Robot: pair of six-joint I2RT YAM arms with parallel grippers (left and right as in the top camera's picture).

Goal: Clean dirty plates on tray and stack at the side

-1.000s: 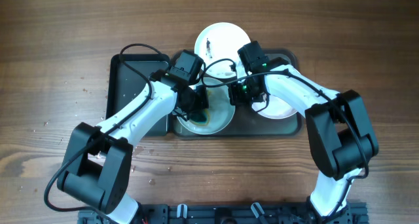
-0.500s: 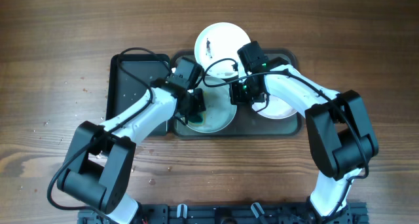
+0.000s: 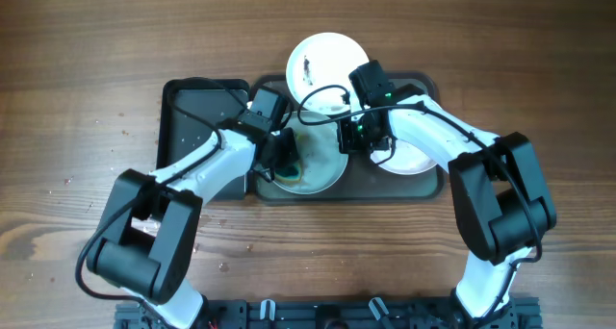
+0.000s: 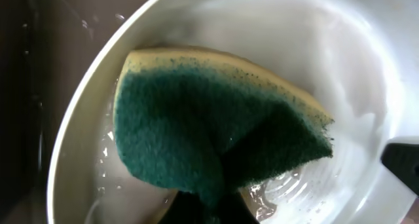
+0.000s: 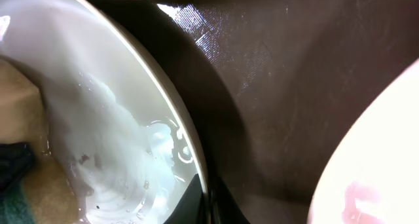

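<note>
The sponge is near the white plate's rim (image 4: 84,88) and there are specks toward my right gripper, so next my left gripper sweeps the sponge back over the suds (image 5: 134,142).
A white plate (image 3: 322,168) lies in the left part of the dark-grey tray (image 3: 438,185), wet and soapy. My left gripper (image 3: 285,154) is shut on a green and yellow sponge (image 4: 216,129) and presses it on this plate (image 4: 366,67). My right gripper (image 3: 350,140) is shut on the plate's right rim (image 5: 186,152); its fingers (image 5: 207,201) pinch the edge. A second plate (image 3: 414,158) lies at the tray's right, also in the right wrist view (image 5: 373,165). A third plate (image 3: 327,60) with a dark smudge sits at the tray's far edge.
A smaller black tray (image 3: 192,117) lies just left of the grey tray, under my left arm. Cables loop over the tray's middle. Bare wooden table (image 3: 539,60) surrounds both trays.
My left gripper has slid the sponge a little to the left across the plate. The right gripper still holds the rim in the same place.
</note>
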